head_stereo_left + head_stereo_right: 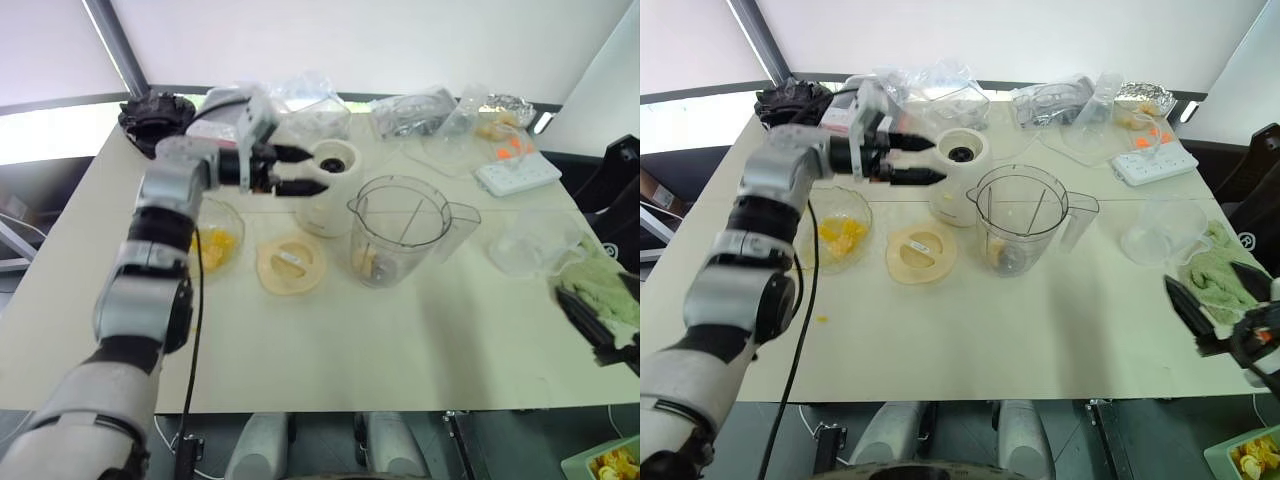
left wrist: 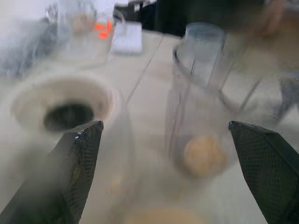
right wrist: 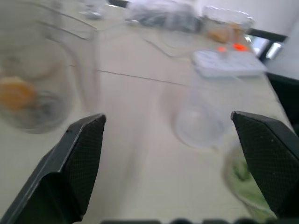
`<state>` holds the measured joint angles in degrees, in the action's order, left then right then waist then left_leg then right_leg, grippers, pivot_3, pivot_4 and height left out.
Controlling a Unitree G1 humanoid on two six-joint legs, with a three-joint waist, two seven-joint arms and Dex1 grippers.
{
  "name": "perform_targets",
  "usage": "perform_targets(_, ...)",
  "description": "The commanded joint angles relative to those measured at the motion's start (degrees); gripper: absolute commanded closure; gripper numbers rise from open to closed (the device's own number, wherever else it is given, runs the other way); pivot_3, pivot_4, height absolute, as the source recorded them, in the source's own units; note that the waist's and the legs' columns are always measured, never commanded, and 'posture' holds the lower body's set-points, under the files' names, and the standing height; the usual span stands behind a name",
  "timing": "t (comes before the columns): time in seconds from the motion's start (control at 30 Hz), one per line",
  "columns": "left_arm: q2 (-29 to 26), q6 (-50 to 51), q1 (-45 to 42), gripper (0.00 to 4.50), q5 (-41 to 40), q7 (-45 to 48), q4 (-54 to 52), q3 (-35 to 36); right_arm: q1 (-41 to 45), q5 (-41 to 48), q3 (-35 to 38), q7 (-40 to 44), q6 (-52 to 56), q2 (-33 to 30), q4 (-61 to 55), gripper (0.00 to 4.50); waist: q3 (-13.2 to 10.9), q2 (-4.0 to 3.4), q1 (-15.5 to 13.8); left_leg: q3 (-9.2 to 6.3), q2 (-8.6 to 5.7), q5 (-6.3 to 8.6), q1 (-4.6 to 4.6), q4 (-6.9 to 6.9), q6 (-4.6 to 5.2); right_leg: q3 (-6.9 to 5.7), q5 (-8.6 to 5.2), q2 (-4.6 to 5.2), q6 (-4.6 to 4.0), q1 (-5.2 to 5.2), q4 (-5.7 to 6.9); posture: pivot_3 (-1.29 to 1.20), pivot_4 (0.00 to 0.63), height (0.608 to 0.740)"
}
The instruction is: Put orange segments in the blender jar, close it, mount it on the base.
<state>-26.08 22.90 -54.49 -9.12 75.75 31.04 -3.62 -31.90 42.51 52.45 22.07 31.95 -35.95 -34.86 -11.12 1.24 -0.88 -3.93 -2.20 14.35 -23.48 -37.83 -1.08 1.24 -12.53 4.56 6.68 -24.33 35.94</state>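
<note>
My right gripper's fingers are open with the clear cup's handle [image 1: 572, 258] pointing toward them, so I should keep moving them toward the clear cup until they close around its handle.
The clear blender jar [image 1: 400, 228] stands uncovered mid-table, with an orange segment [image 1: 365, 262] at its bottom by the blade. To its left is the cream-white base [image 1: 328, 195], its dark socket facing up. More orange segments [image 1: 843, 235] lie in a shallow clear dish [image 1: 866, 212]. My left gripper [image 1: 935, 161] hovers open and empty just left of the base's top, pointing toward it. In the left wrist view, the base [image 2: 60, 100] and the jar [image 2: 205, 93] sit beyond its fingers [image 2: 77, 158]. My right gripper [image 1: 1220, 292] is open and empty at the table's right edge.
A flat cream-yellow lid [image 1: 291, 264] lies between dish and jar. A crumpled black thing [image 1: 155, 112], plastic bags [image 1: 420, 108] and white packaging [image 1: 515, 172] line the back. A clear cup [image 1: 1165, 230] and a green cloth [image 1: 1220, 275] lie at the right.
</note>
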Motion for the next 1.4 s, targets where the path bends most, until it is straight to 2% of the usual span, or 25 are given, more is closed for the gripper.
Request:
perform_targets(0.03,-1.96,4.85,7.36,0.02,-1.72,-1.08,-14.52,-1.46,3.99,-3.5,-0.88,-3.45,-1.64,1.92,4.96,0.0,0.01,0.23,0.06,-0.06,0.01,0.0,0.0,0.01,0.0,0.0,0.0,0.0,-0.01,0.0,-0.03,0.0,0.15,0.74)
perform_targets(0.1,-1.89,6.27,13.87,0.02,-1.82,-4.43,-20.51,-1.56,6.93,-4.41,-2.58,-5.32,-1.19,1.01,7.87,0.0,0.11,0.47,0.11,-0.4,0.07,-0.01,-0.02,0.18,-0.02,-0.08,0.03,-0.03,-0.09,0.01,-0.23,0.0,0.15,0.74)
perform_targets(0.23,-1.82,6.01,24.61,0.02,-2.25,-7.95,-28.22,-2.84,15.27,-7.53,-5.72,-9.66,-0.26,0.55,14.01,0.0,0.24,-0.24,0.19,-0.07,-0.01,-0.02,0.09,0.18,-0.05,0.08,-0.01,0.15,-0.27,0.05,-0.31,0.0,0.15,0.74)
perform_targets(0.37,0.54,6.48,29.78,0.02,-2.34,-13.47,-34.76,-4.41,23.79,-11.03,-8.98,-13.3,-1.12,1.23,22.05,0.0,0.33,-0.52,0.13,0.14,0.0,-0.04,0.2,-0.09,-0.05,0.15,-0.05,0.1,-0.33,0.27,-0.26,0.0,0.15,0.74)
perform_targets(0.47,1.33,7.63,31.92,0.02,-3.09,-15.46,-38.66,-5.37,27.06,-12.77,-10.15,-14.33,-1.43,1.62,25.55,0.0,0.35,-0.58,0.15,0.2,0.0,-0.03,0.35,-0.09,-0.04,0.1,-0.05,0.08,-0.33,0.54,-0.38,0.0,0.15,0.74)
perform_targets(0.63,2.31,8.47,33.33,0.02,-4.0,-18.59,-41.78,-6.56,31.16,-13.98,-11.92,-14.65,-2.05,2.32,30.26,0.0,0.42,-0.75,0.33,0.32,0.01,-0.01,0.42,-0.08,0.0,0.16,-0.03,0.05,-0.3,0.54,-0.35,0.0,0.15,0.74)
perform_targets(0.8,3.35,7.5,32.72,0.02,-3.51,-21.42,-41.28,-7.43,33.31,-16.7,-14.52,-14.48,-5.06,3.25,35.38,0.0,0.42,-0.78,0.42,0.35,0.02,0.02,0.91,-0.03,0.05,0.16,-0.06,0.04,-0.31,0.99,-0.42,0.0,0.15,0.74)
perform_targets(1.07,3.19,6.75,31.93,0.02,-3.95,-22.07,-40.91,-8.38,38.57,-18.61,-17.23,-15.14,-7.88,4.93,40.45,0.0,0.41,-0.84,1.07,0.38,0.02,0.03,0.99,0.03,0.08,0.18,-0.06,0.03,-0.3,1.03,-0.44,0.0,0.15,0.74)
perform_targets(1.4,2.53,5.55,31.07,0.02,-4.16,-22.39,-39.99,-8.6,44.43,-21.07,-17.85,-15.44,-11.95,4.01,49.74,0.0,0.4,-0.85,1.69,0.39,0.02,0.03,1.01,0.08,0.08,0.19,-0.07,0.04,-0.29,1.03,-0.46,0.0,0.15,0.74)
